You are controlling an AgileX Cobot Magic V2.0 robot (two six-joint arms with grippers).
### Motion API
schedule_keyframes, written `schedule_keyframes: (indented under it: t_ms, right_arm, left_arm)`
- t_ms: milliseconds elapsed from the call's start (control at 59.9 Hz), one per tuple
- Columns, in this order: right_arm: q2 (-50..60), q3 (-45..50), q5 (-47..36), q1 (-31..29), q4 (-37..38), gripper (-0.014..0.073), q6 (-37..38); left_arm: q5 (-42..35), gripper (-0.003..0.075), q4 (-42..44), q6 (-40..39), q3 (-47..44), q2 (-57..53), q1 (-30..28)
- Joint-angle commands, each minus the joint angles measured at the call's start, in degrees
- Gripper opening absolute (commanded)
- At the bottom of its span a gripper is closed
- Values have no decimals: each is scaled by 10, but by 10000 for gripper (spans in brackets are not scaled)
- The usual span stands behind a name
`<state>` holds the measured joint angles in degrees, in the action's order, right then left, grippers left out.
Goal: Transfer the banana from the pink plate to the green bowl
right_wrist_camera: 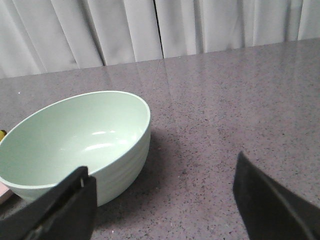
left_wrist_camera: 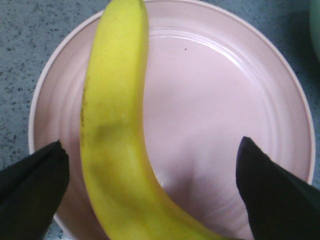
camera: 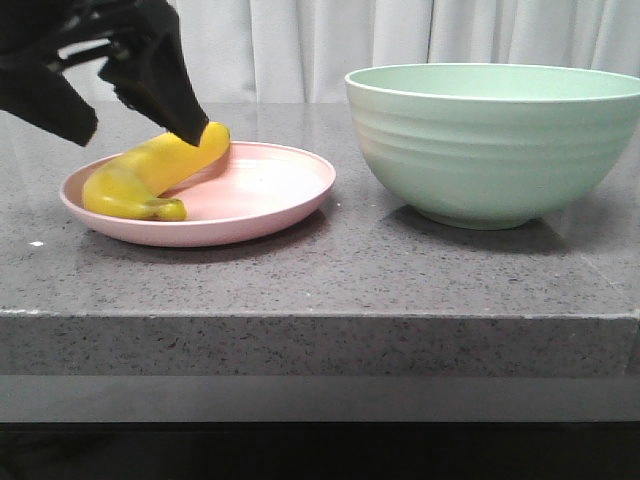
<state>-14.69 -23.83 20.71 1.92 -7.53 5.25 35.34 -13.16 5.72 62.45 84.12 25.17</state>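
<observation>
The yellow banana [camera: 155, 172] stretches nearly across the pink plate [camera: 258, 188], so one end should stick up above the green bowl's rim when the robot lowers the banana in.
The yellow banana [camera: 155, 172] lies on the pink plate [camera: 270, 200] at the left of the counter, its stem end towards the front. My left gripper [camera: 150, 75] hangs just over the banana's far end, one finger touching or nearly touching it. In the left wrist view the gripper [left_wrist_camera: 150, 165] is open, its fingers [left_wrist_camera: 35, 175] apart on either side of the banana [left_wrist_camera: 115, 125], above the plate [left_wrist_camera: 215, 100]. The green bowl [camera: 495, 140] stands at the right. My right gripper [right_wrist_camera: 162, 185] is open and empty beside the bowl [right_wrist_camera: 75, 140].
The grey speckled counter [camera: 330, 290] has its front edge close to the plate and bowl. White curtains [camera: 400, 35] hang behind. A gap of bare counter separates plate and bowl.
</observation>
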Motion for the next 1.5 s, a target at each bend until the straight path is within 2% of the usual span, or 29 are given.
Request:
schedule_keyframes:
  t_ms: [0,367,484,634,734,834,951,1034,1168,1251,1318,1485]
  right_arm:
    - [-10,-16,-44,-3,5,580,-3]
    - [-10,-16,-44,-3,5,580,-3]
    - [-10,-16,-44,-3,5,580,-3]
    - [-10,-16,-44,-3,5,580,-3]
    - [-10,-16,-44,-3,5,580,-3]
    - [-10,-16,-44,-3,5,580,-3]
    - [-10,-16,-44,-3,5,580,-3]
    - [-10,-16,-45,-3,5,580,-3]
    - [-10,-16,-44,-3,4,580,-3]
    - [-11,-17,-45,-3,-19,580,-3]
    - [-16,-20,-42,-3,-64,580,-3]
    - [-65,-37,-27,4,-250,580,-4]
  left_arm:
    - [-27,651,-6,-6,22,2,5]
    - [-35,650,-6,-9,22,53,5]
    - [-36,613,-6,-9,22,53,5]
    - [-36,495,-6,-9,22,53,5]
    - [-43,390,-6,-9,22,53,5]
    - [-65,262,-6,-10,22,53,5]
    - [-105,158,-6,-10,24,53,5]
    - [-112,115,-6,-10,41,52,5]
    - [-81,112,-6,-10,83,27,5]
    - [-64,112,-8,-10,105,1,12]
    - [-57,112,-8,-10,114,-24,26]
    - [-48,112,-8,-9,114,-70,84]
